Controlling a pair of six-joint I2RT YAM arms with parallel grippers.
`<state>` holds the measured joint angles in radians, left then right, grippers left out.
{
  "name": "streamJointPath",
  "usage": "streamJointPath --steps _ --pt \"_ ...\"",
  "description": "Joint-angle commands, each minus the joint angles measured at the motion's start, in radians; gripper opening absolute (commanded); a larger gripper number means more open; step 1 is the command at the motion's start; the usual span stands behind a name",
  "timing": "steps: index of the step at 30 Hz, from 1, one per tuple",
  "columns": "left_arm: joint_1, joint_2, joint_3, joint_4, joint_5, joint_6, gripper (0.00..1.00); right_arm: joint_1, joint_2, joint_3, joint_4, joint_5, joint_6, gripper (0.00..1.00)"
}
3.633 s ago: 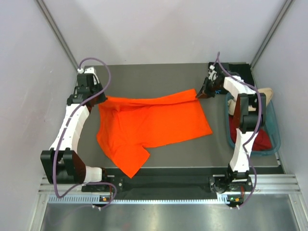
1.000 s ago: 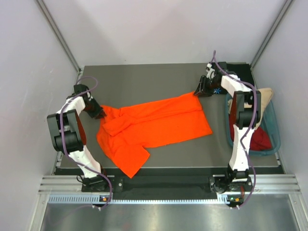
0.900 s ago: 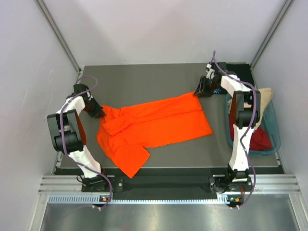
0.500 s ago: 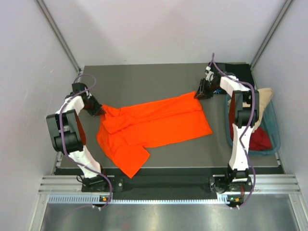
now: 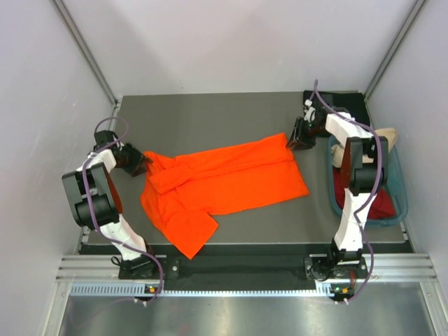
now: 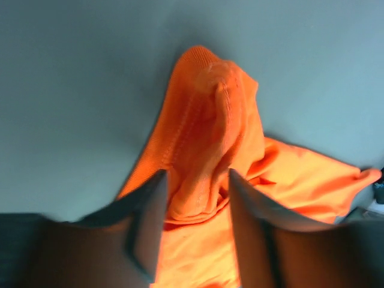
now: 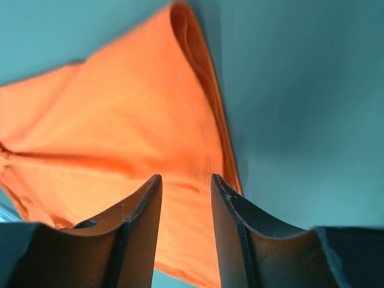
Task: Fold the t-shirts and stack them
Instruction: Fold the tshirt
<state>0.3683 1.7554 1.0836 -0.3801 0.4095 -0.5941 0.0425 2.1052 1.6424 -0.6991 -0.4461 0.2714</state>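
The orange t-shirt (image 5: 234, 189) will spread out wider when I pull outward, because a folded-over strip (image 5: 227, 162) lies along the t-shirt's far edge, and its near side will slide outward too.
The bright orange t-shirt (image 5: 224, 178) lies spread and creased on the dark table, one part folded over along its far edge. My left gripper (image 5: 134, 162) sits low at the shirt's left corner, jaws open. A bunched ridge of orange cloth (image 6: 207, 138) lies between its fingers (image 6: 150, 222). My right gripper (image 5: 295, 138) is at the shirt's far right corner, open, with flat orange cloth (image 7: 120, 120) under its fingers (image 7: 231, 222). A black t-shirt (image 5: 348, 105) lies at the back right. A beige t-shirt (image 5: 389, 134) and a dark red one (image 5: 378, 206) are in the tub.
The teal plastic tub (image 5: 400, 199) stands at the table's right edge, beside the right arm. Grey walls close in on both sides and the back. Bare table surface (image 5: 210, 115) shows behind the orange shirt.
My left gripper has opened and let go of the shirt's left corner, drawing slightly left. The right gripper has shifted a little nearer along the shirt's right corner. The shirt lies as before.
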Motion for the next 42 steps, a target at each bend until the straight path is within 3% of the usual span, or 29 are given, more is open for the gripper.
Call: streamJointPath --steps 1,11,31,38,42 --pt "0.001 -0.089 -0.024 0.015 0.006 0.002 0.56 -0.003 -0.077 -0.061 0.010 -0.019 0.020 0.39" --pt "-0.012 -0.275 -0.091 -0.155 -0.063 0.091 0.55 -0.004 -0.079 -0.130 0.032 -0.014 0.014 0.38" --pt "-0.103 -0.335 -0.202 -0.240 -0.074 0.080 0.42 0.003 -0.148 -0.178 0.004 0.049 -0.035 0.37" --pt "-0.120 -0.304 -0.202 -0.223 -0.123 0.083 0.55 0.007 -0.137 -0.179 0.007 0.050 -0.040 0.37" --pt "-0.118 -0.277 -0.182 -0.220 -0.141 0.094 0.56 0.008 -0.131 -0.181 0.007 0.053 -0.043 0.37"
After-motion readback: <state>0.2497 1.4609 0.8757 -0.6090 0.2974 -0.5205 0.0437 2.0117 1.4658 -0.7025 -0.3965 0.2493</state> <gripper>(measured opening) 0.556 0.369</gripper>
